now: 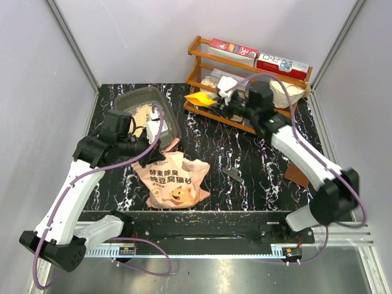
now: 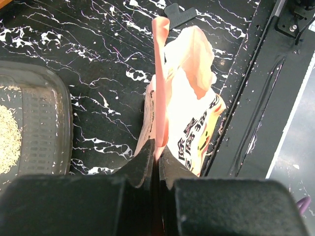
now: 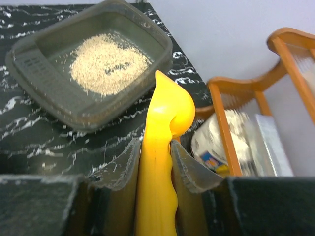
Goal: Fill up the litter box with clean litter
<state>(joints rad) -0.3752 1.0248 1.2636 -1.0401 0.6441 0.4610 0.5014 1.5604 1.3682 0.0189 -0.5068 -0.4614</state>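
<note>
The marble (image 1: 256,170) beside the small dark object is open, so the robot's right gripper goes on bringing the yellow scoop to that clear spot until the scoop lies flat.
The dark grey litter box (image 1: 125,98) stands at the back left with a patch of pale beige clean litter (image 1: 144,114) in it; both also show in the right wrist view (image 3: 34,73), (image 3: 106,64). The pink bag (image 1: 174,184) lies on the table in front of the box. My left gripper (image 1: 154,150) is shut on the bag's top edge (image 2: 160,78). My right gripper (image 1: 219,103) is shut on the yellow scoop (image 3: 160,147) near the wooden rack, right of the box.
A wooden rack (image 1: 245,61) with boxes and packets stands at the back right. A small dark object (image 1: 231,176) and a brown piece (image 1: 296,173) lie on the marble table (image 1: 245,153). Grey walls close in left and right.
</note>
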